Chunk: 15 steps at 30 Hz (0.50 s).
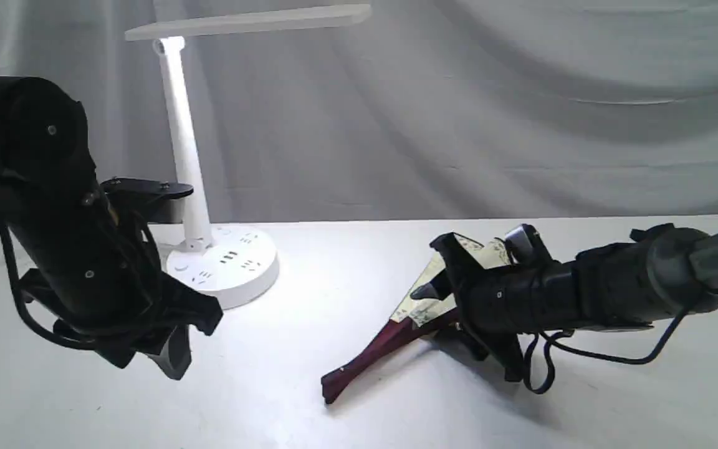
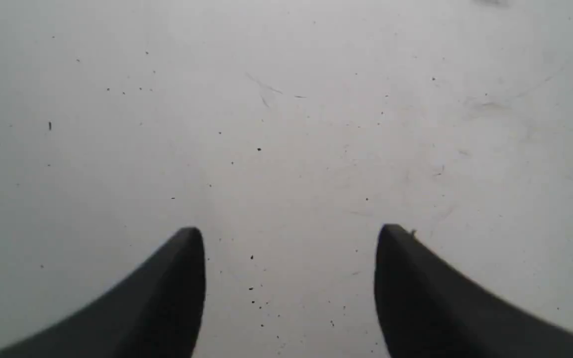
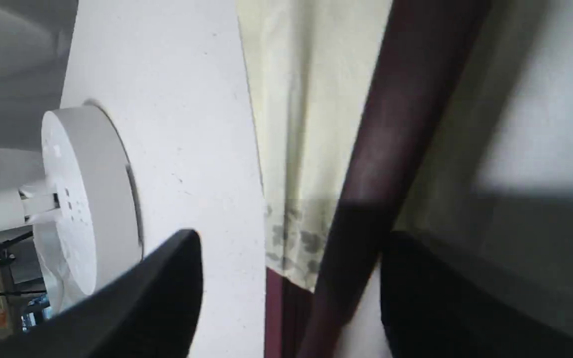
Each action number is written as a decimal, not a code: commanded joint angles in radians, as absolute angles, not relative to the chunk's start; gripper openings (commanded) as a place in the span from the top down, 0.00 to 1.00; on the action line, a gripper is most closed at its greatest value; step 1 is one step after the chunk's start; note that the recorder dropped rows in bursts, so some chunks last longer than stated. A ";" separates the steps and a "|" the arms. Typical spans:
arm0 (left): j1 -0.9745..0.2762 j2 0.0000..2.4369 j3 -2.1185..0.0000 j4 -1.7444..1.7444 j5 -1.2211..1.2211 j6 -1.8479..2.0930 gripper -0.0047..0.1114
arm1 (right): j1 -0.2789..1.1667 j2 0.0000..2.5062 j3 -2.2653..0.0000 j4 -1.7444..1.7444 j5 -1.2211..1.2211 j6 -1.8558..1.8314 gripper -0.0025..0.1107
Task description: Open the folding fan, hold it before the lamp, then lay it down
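Observation:
Cream paper (image 3: 302, 235) is next to the off-centre dark guard in my open right gripper. I should line up the middle of that gripper with the guard (image 3: 371, 200) and pinch only the guard.
The folding fan (image 1: 396, 330) is partly spread. Its maroon pivot end rests on the white table (image 1: 284, 411) and its cream paper end rises toward my right gripper (image 1: 439, 268). That gripper is open around the paper end. In the right wrist view the fan (image 3: 306, 124) runs between the fingers of the right gripper (image 3: 289, 233), with the dark guard lying against one finger and a gap at the other. The lit white lamp (image 1: 222, 262) stands at the back left, and its base (image 3: 82, 199) shows beyond the fan. My left gripper (image 1: 172, 355) hangs open over bare table, its fingers empty (image 2: 289, 231).
A grey cloth backdrop (image 1: 521, 112) closes off the far side of the table. The lamp's bar head (image 1: 247, 22) reaches out over the table's middle. Black cables (image 1: 583, 355) loop under the right arm.

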State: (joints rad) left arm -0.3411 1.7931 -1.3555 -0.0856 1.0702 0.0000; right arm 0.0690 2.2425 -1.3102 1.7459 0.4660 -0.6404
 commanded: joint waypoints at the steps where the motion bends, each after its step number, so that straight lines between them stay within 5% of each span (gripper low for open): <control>1: -0.339 1.783 -1.352 -0.094 1.073 -0.006 0.53 | 0.070 2.242 -1.317 1.744 0.431 -0.642 0.50; 15: -0.339 1.783 -1.352 -0.094 1.076 0.000 0.53 | 0.070 2.242 -1.317 1.744 0.355 -0.642 0.56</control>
State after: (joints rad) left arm -0.3411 1.7931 -1.3555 -0.0856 1.0702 0.0000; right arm 0.0690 2.2425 -1.3118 1.7476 0.3696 -0.6404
